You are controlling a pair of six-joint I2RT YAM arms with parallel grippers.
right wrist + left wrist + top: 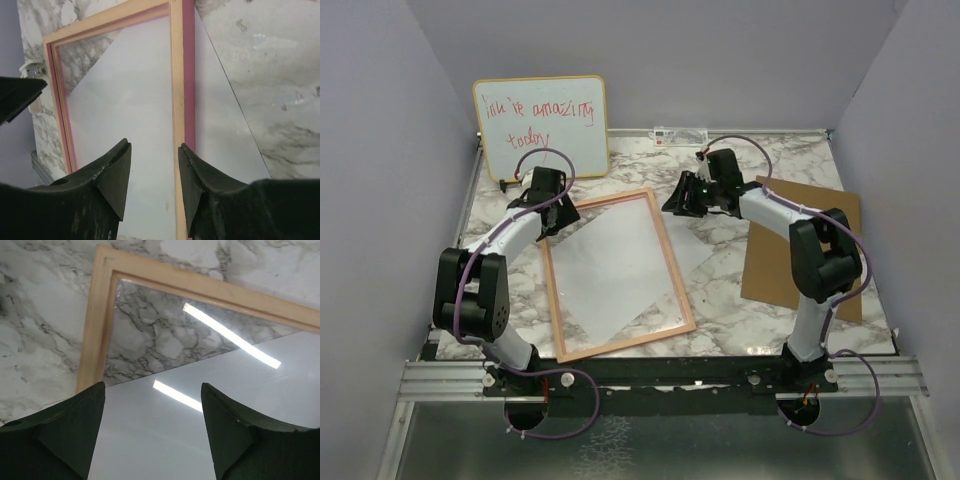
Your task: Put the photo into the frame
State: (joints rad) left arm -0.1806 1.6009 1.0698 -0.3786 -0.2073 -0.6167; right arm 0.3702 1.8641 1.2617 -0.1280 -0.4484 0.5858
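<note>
The frame's far border (612, 198) runs at a slant to the table's back edge, so the robot's right gripper should first grip the frame's side bar (662, 222) near it and pull the frame square.
The frame (675, 270) lies flat in the middle of the marble table, its thin pinkish wood border around a clear pane. The photo (610, 270) lies white side up beneath the pane, turned askew, with one corner (698, 255) poking out past the frame's right rail. My left gripper (552, 215) hovers at the frame's far left corner. In the left wrist view it (153, 385) is open over the photo (150, 440), near the frame corner (95, 330). My right gripper (678, 200) is at the far right corner, open (155, 145) above the right rail (176, 75), holding nothing.
A brown backing board (775, 270) lies at the right, partly under my right arm. A yellow-edged whiteboard (540, 125) with red handwriting leans against the back wall at the left. A small white item (680, 132) sits at the table's back edge. Grey walls enclose the table.
</note>
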